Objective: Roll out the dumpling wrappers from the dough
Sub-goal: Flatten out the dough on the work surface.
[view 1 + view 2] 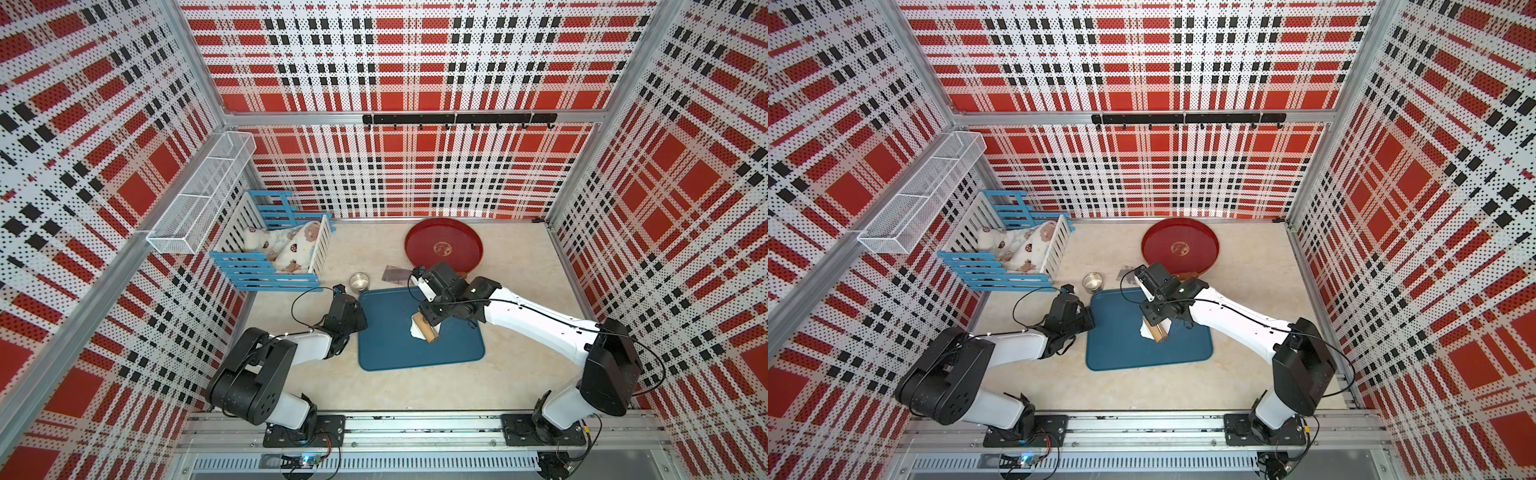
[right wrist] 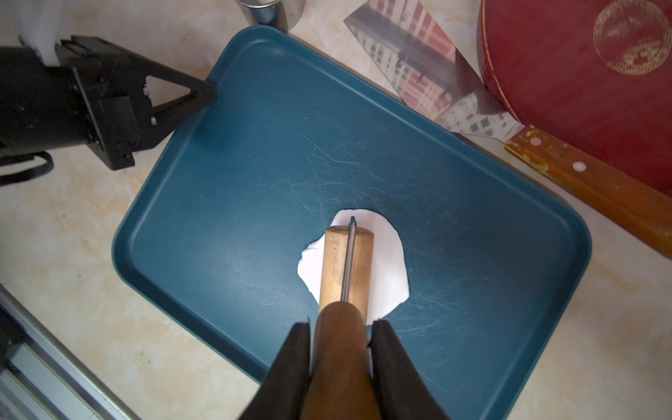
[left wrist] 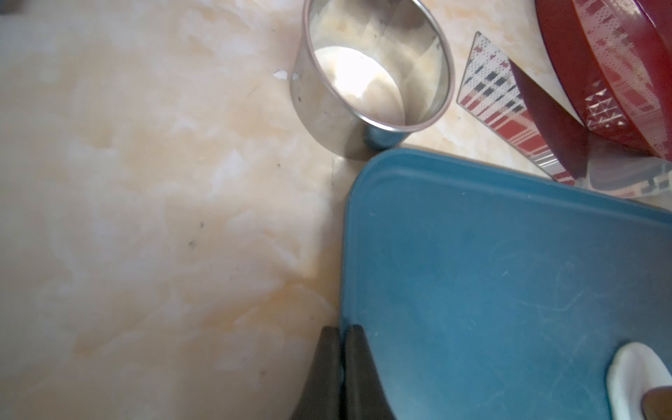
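Note:
The dough's uneven edge (image 1: 415, 329) pokes out next to the slanted roller, so the robot's right gripper should turn the wooden roller (image 1: 429, 328) to a different angle and roll over that edge.
The dough (image 2: 385, 262) is a flat white patch with an uneven edge near the middle of the blue tray (image 2: 254, 145); it shows in both top views (image 1: 414, 329) (image 1: 1145, 330). A wooden roller (image 2: 332, 265) lies across the dough. My right gripper (image 2: 340, 324) is shut on the roller's dark handle (image 2: 340, 349). My left gripper (image 3: 342, 329) is shut on the tray's left rim (image 2: 209, 91). No dumpling wrappers are in view.
A small steel cup (image 1: 360, 282) stands just beyond the tray's far left corner. A metal spatula (image 2: 418, 65) with a wooden handle lies by a round red tray (image 1: 444, 248) behind. A toy crib (image 1: 278, 253) stands far left, under a wire basket (image 1: 199, 199).

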`<state>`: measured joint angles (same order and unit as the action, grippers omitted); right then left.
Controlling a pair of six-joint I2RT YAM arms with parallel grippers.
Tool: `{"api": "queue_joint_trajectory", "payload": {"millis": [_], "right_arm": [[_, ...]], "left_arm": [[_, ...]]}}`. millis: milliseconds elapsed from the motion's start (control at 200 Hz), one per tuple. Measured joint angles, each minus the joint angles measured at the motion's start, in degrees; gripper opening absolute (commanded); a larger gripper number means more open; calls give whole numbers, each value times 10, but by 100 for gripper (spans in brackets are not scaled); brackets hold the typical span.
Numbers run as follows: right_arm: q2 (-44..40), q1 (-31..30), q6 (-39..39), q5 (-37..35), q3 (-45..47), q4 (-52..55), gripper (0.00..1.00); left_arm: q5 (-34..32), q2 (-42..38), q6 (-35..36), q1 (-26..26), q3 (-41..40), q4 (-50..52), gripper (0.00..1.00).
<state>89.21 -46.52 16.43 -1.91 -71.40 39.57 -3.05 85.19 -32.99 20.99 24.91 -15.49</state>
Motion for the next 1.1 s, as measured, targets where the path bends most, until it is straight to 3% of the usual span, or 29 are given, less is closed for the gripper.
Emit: {"api": "queue_joint_trajectory", "payload": {"millis": [331, 1102], "right_arm": [[-62, 43, 79, 13, 19, 5, 0], [-53, 55, 73, 52, 69, -23, 0]], "left_arm": [[16, 3, 0, 9, 0, -5, 0], [26, 25, 14, 17, 20, -6, 0]]}}
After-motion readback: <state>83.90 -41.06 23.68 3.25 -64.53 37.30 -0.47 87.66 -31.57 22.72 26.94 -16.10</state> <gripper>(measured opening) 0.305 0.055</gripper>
